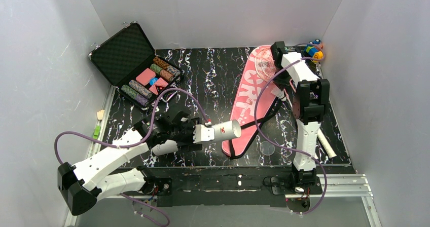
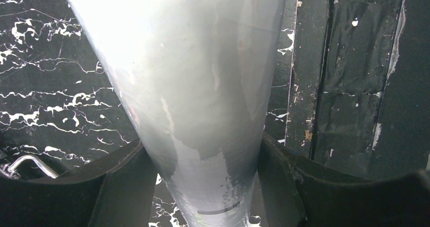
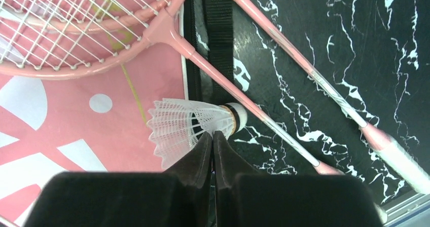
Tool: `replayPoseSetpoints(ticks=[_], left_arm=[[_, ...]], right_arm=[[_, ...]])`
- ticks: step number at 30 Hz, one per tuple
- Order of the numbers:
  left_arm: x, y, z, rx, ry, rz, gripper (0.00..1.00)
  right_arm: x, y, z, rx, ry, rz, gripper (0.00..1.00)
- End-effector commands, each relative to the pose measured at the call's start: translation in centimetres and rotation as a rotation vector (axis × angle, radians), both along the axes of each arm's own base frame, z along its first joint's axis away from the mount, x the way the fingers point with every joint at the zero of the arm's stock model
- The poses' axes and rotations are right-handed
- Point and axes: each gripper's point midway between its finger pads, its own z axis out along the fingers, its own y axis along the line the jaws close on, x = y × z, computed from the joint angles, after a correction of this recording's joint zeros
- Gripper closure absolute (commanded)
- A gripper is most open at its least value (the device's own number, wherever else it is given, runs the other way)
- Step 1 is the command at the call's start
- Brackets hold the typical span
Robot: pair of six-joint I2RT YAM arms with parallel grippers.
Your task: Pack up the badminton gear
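Note:
The robot's right gripper has the shuttlecock by its feathers, cork free (image 3: pixel 239 116), so the robot should go on carrying the shuttlecock until the cork goes into the white tube's open end (image 1: pixel 236 128).
My left gripper (image 1: pixel 202 134) is shut on the long white tube (image 1: pixel 226 130) and holds it level above the table, its open end toward the pink "SPORT" cover (image 1: pixel 251 98). In the left wrist view the tube (image 2: pixel 192 85) fills the space between the fingers (image 2: pixel 127 186). My right gripper (image 3: pixel 213 134) is shut on a white plastic shuttlecock (image 3: pixel 185 125) at its neck, above the cover's edge (image 3: pixel 76 136). Two pink rackets lie there: one head (image 3: pixel 76 29) on the cover, the other's shaft (image 3: pixel 304 70) on the table. In the top view the right gripper (image 1: pixel 278 54) is over the racket head (image 1: pixel 263 61).
An open black case of poker chips (image 1: pixel 134 65) stands at the back left. A small multicoloured toy (image 1: pixel 315 49) sits in the back right corner. A clear round lid (image 1: pixel 267 148) lies near the front. The cover's black strap (image 3: pixel 218 49) runs under the racket shaft.

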Motion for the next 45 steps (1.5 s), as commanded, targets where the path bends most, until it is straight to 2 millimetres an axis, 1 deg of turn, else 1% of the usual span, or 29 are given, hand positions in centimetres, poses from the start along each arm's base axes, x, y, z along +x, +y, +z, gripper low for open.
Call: replayPoseSetpoints(ticks=[1,4,6,9,11,12,13,16,18,21,25,27,31,35,38,45], left_arm=[[-0.1,-0.4,0.8,-0.039,-0.03,-0.021,0.54],[0.0,-0.4,0.8,-0.04,-0.03,-0.021,0.53],[0.0,-0.4,0.8,-0.04,-0.03,-0.02,0.53],[0.0,-0.4,0.8,-0.042,-0.035,-0.018,0.53],[0.1,-0.4,0.9,-0.048,-0.034,-0.011,0.53],[0.0,-0.5,1.0,-0.054,-0.033,-0.01,0.53],[0.1,-0.6,1.0,-0.058,-0.032,-0.008,0.53],[0.1,-0.7,1.0,-0.061,-0.029,-0.005,0.53],[0.2,-0.7,1.1,-0.063,-0.033,-0.005,0.53],[0.3,-0.8,1.2,-0.062,-0.04,-0.007,0.53],[0.4,-1.1,1.3,-0.065,-0.037,-0.013,0.53],[0.4,-1.2,1.4,-0.068,-0.036,-0.012,0.53],[0.6,-1.3,1.8,-0.073,-0.041,-0.006,0.53],[0.9,-1.5,2.0,-0.073,-0.042,-0.003,0.53],[1.0,-1.7,2.1,-0.075,-0.041,-0.005,0.53],[1.2,-2.0,2.4,-0.079,-0.045,-0.005,0.53]], right_arm=[[-0.5,0.5,4.1,0.036,-0.087,-0.001,0.97],[-1.5,1.3,6.8,0.067,-0.138,0.017,0.99],[-2.6,2.3,8.5,0.111,-0.178,0.039,0.99],[-5.0,4.2,11.4,0.205,-0.254,0.086,0.99],[-7.6,5.5,12.3,0.289,-0.278,0.113,0.99],[-8.8,6.4,13.3,0.351,-0.314,0.137,0.99],[-10.2,7.5,13.8,0.429,-0.333,0.162,0.99],[-14.1,11.1,17.3,0.686,-0.467,0.284,0.99],[-16.9,13.0,20.1,0.846,-0.571,0.376,0.99],[-20.9,14.5,23.5,0.986,-0.656,0.504,0.99],[-25.1,16.1,26.6,1.149,-0.68,0.643,0.99],[-26.4,16.7,27.2,1.221,-0.672,0.678,0.99],[-27.5,17.0,25.8,1.279,-0.628,0.664,0.99],[-28.2,17.4,24.5,1.301,-0.585,0.656,0.99],[-28.7,17.7,23.9,1.306,-0.563,0.665,0.99],[-29.1,18.7,22.1,1.305,-0.495,0.681,0.99]])
